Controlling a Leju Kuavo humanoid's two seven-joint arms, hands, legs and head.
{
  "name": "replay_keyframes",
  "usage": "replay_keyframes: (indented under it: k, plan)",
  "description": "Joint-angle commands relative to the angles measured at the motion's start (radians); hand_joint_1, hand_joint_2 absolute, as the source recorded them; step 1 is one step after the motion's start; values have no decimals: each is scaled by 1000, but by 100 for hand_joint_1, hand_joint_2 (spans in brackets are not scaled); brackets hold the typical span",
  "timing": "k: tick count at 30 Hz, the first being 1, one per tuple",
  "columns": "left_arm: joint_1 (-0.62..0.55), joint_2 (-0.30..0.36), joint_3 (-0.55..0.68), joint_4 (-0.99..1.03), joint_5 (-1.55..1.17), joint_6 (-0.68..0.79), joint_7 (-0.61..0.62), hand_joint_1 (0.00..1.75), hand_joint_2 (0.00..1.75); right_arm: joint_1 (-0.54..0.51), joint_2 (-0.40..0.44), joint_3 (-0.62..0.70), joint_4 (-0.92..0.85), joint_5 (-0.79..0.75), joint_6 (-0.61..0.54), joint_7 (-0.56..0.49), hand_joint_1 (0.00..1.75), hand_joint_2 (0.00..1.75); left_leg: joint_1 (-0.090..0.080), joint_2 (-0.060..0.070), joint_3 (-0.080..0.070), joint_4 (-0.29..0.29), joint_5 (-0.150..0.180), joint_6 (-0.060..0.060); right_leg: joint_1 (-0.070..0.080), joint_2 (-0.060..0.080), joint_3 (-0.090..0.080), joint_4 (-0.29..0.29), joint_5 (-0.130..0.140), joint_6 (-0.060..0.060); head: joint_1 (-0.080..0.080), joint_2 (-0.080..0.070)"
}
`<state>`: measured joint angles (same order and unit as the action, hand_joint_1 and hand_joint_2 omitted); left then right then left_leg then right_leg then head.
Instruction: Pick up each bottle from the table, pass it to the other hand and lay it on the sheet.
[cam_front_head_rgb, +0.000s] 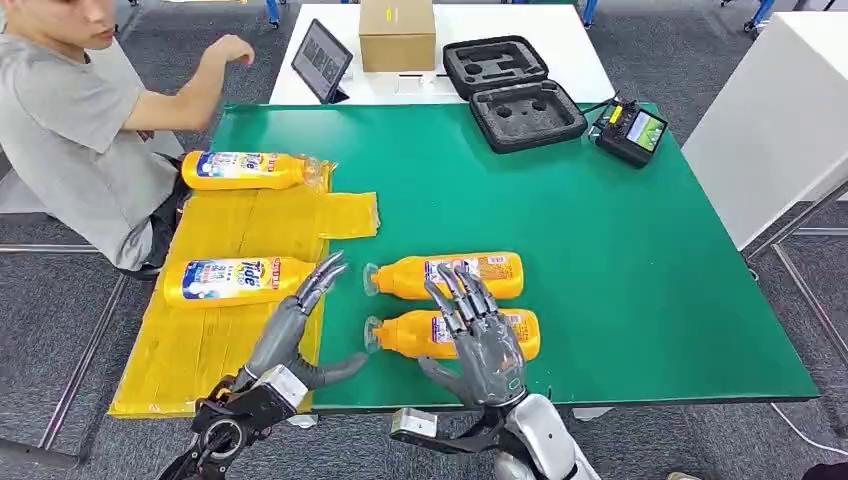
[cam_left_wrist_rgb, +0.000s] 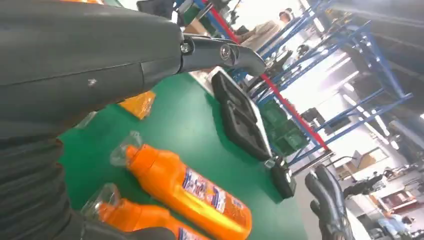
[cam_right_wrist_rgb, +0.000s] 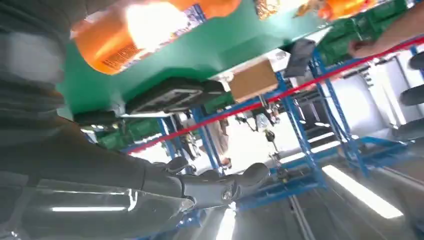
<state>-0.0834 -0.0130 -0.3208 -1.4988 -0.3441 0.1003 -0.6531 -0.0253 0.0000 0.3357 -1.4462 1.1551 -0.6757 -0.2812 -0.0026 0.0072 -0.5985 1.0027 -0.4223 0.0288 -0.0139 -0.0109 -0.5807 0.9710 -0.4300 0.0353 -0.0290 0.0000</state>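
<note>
The near orange bottle (cam_front_head_rgb: 405, 334) is lying with its small back label (cam_front_head_rgb: 441, 329) facing up, so I expect its Tide label to face up when I turn the bottle over.
Two orange bottles lie side by side on the green table (cam_front_head_rgb: 620, 260): the far one (cam_front_head_rgb: 450, 275) and the near one (cam_front_head_rgb: 420, 335), caps pointing toward the yellow sheet (cam_front_head_rgb: 250, 225). Two more orange bottles lie on that sheet, one at its far end (cam_front_head_rgb: 245, 170) and one near its middle (cam_front_head_rgb: 230, 281). My right hand (cam_front_head_rgb: 478, 335) hovers over the near table bottle, fingers spread, holding nothing. My left hand (cam_front_head_rgb: 295, 330) reaches over the sheet's edge, fingers apart and empty, beside the middle sheet bottle. The left wrist view shows both table bottles (cam_left_wrist_rgb: 190, 187).
A person (cam_front_head_rgb: 70, 110) sits at the table's far left, one hand raised. A tablet (cam_front_head_rgb: 320, 60), a cardboard box (cam_front_head_rgb: 396, 33), an open black foam case (cam_front_head_rgb: 512, 92) and a small screen device (cam_front_head_rgb: 630, 128) stand at the far side.
</note>
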Motion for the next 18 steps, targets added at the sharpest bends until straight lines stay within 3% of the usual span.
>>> replay_keyframes:
  k: [1,6,18]
  plan:
    - [10,-11,20,12,-14,-17,27,0,175,-7,-23,-21,69,53,42,95,0,175,1,0,2,-1,-1,-1,1,1,2,-1,-1,-1,0,0]
    - [14,-10,22,21,-19,-21,28,0,175,27,-23,-89,53,110,81,169,0,175,1,-2,3,0,-1,-2,1,-1,4,-1,-1,-1,0,0]
    - [-36,-24,10,60,-27,-42,47,0,175,45,-16,-138,87,99,122,184,0,175,1,-3,2,0,-1,-2,1,-1,3,-1,-1,-1,0,0]
